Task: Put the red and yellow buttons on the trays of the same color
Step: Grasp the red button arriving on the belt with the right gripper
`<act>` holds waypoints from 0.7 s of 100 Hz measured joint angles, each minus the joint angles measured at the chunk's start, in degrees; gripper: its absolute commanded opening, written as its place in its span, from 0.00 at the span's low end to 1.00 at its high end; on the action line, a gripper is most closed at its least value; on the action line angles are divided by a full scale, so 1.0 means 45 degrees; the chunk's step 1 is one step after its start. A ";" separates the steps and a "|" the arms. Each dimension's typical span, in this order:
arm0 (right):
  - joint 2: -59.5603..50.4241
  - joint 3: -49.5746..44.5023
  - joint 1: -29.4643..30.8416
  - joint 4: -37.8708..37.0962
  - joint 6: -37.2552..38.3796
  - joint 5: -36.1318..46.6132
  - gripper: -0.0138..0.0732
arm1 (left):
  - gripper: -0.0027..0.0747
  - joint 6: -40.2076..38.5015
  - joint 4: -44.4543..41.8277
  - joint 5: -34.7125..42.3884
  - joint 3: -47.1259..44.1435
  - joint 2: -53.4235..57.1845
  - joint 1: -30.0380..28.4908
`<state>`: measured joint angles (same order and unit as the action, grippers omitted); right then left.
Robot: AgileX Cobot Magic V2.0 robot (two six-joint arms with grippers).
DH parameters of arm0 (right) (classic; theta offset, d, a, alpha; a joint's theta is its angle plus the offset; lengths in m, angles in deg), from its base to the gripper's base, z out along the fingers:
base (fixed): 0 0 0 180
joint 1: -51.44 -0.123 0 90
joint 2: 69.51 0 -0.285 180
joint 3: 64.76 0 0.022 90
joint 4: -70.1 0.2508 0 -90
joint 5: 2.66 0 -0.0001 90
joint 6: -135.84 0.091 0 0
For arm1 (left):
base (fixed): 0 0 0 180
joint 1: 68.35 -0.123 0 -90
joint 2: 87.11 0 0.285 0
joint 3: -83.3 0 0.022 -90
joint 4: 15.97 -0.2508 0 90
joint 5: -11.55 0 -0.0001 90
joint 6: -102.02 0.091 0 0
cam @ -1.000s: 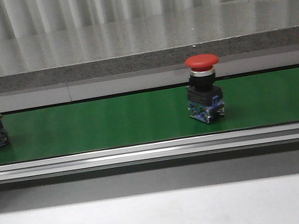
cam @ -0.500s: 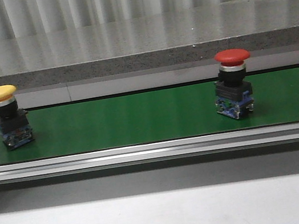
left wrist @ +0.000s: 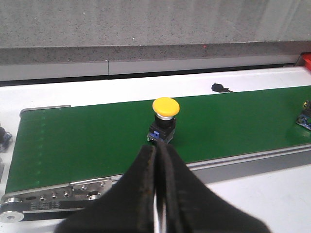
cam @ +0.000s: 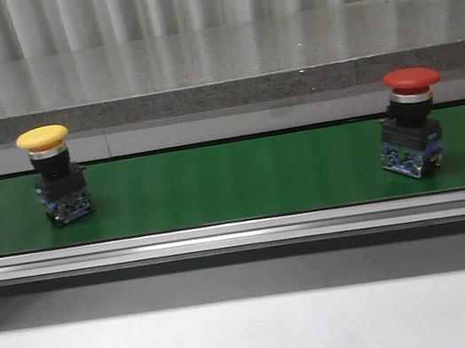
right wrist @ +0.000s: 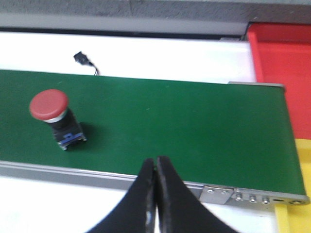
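The yellow button [cam: 59, 174] is standing upright on the green belt [cam: 242, 178], so the yellow button will move along toward the trays when I lift the red button.
A yellow button [cam: 52, 173] stands upright on the green belt [cam: 234, 183] at the left; the left wrist view has the yellow button [left wrist: 164, 119] just beyond my left gripper [left wrist: 157, 148], which is shut and empty. A red button [cam: 412, 120] stands on the belt at the right, and the red button [right wrist: 54, 116] lies well to the side of my right gripper [right wrist: 156, 160], also shut and empty. A red tray [right wrist: 282, 53] sits past the belt's end, with a strip of yellow tray [right wrist: 296, 213] beside it. Neither gripper shows in the front view.
A grey stone ledge [cam: 213, 65] runs behind the belt. A metal rail [cam: 243, 231] borders the belt's near side, with white table [cam: 262, 340] in front. A small black sensor [left wrist: 218, 88] lies on the white surface behind the belt. The belt's roller end [right wrist: 252, 196] is near the right gripper.
Both buttons have travelled to the right along the belt, the yellow one from the left edge inward and the red one from the middle toward the right.
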<state>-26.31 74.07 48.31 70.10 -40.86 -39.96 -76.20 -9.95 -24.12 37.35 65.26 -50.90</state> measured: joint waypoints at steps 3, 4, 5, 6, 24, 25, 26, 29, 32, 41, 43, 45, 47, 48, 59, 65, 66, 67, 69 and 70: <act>0.0337 0.0300 -0.0136 0.0000 0.0000 -0.0123 0.10 | 0.01 0.0000 -0.0023 0.0000 0.0000 0.0000 0.0000; 0.0506 0.0360 -0.0163 0.0000 0.0000 -0.0155 0.11 | 0.01 0.0000 -0.0023 0.0000 0.0000 0.0000 0.0000; 0.0592 0.0418 -0.0189 0.0000 0.0000 -0.0216 0.12 | 0.01 0.0000 -0.0023 0.0000 0.0000 0.0000 0.0000; 0.0679 0.0540 -0.0243 0.0000 0.0000 -0.0241 0.13 | 0.01 0.0000 -0.0023 0.0000 0.0000 0.0000 0.0000; 0.2948 0.2096 -0.0698 0.0000 -0.0051 -0.1347 0.72 | 0.01 0.0000 -0.0023 0.0000 0.0000 0.0000 0.0000; 0.3030 0.2154 -0.0699 0.0000 -0.0051 -0.1407 0.74 | 0.01 0.0000 -0.0023 0.0000 0.0000 0.0000 0.0000; 0.3116 0.2211 -0.0699 0.0000 -0.0051 -0.1520 0.79 | 0.01 0.0000 -0.0023 0.0000 0.0000 0.0000 0.0000; 0.3458 0.2497 -0.0716 0.0000 -0.0051 -0.1752 0.87 | 0.01 0.0000 -0.0023 0.0000 0.0000 0.0000 0.0000; 0.3890 0.2711 -0.0716 0.0000 -0.0051 -0.1981 0.93 | 0.01 0.0000 -0.0023 0.0000 0.0000 0.0000 0.0000; 0.4876 0.3341 -0.0716 0.0178 -0.0162 -0.2749 0.88 | 0.01 0.0000 -0.0023 0.0000 0.0000 0.0000 0.0000; 0.5113 0.3481 -0.0716 0.0228 -0.0205 -0.2920 0.87 | 0.01 0.0000 -0.0023 0.0000 0.0000 0.0000 0.0000; 0.5434 0.3616 -0.0716 0.0293 -0.0291 -0.3086 0.86 | 0.01 0.0000 -0.0023 0.0000 0.0000 0.0000 0.0000; 0.5595 0.3698 -0.0716 0.0336 -0.0375 -0.3221 0.86 | 0.01 0.0000 -0.0023 0.0000 0.0000 0.0000 0.0000; 0.5674 0.3779 -0.0716 0.0386 -0.0437 -0.3266 0.86 | 0.01 0.0000 -0.0023 0.0000 0.0000 0.0000 0.0000; 0.6925 0.4301 -0.0716 0.0844 -0.0979 -0.3576 0.86 | 0.01 0.0000 -0.0023 0.0000 0.0000 0.0000 0.0000; 0.7574 0.4500 -0.0716 0.0982 -0.1250 -0.3576 0.86 | 0.01 0.0000 -0.0023 0.0000 0.0000 0.0000 0.0000; 0.7645 0.4546 -0.0716 0.1005 -0.1254 -0.3576 0.86 | 0.01 0.0000 -0.0023 0.0000 0.0000 0.0000 0.0000; 0.7783 0.4552 -0.0716 0.1036 -0.1319 -0.3576 0.86 | 0.01 0.0000 -0.0023 0.0000 0.0000 0.0000 0.0000; 0.7914 0.4632 -0.0716 0.1072 -0.1384 -0.3576 0.86 | 0.01 0.0000 -0.0023 0.0000 0.0000 0.0000 0.0000; 0.8047 0.4636 -0.0716 0.1074 -0.1407 -0.3576 0.86 | 0.01 0.0000 -0.0023 0.0000 0.0000 0.0000 0.0000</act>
<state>9.90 94.93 45.08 74.93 -47.19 -56.06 -76.20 -10.05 -24.12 37.35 65.26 -50.90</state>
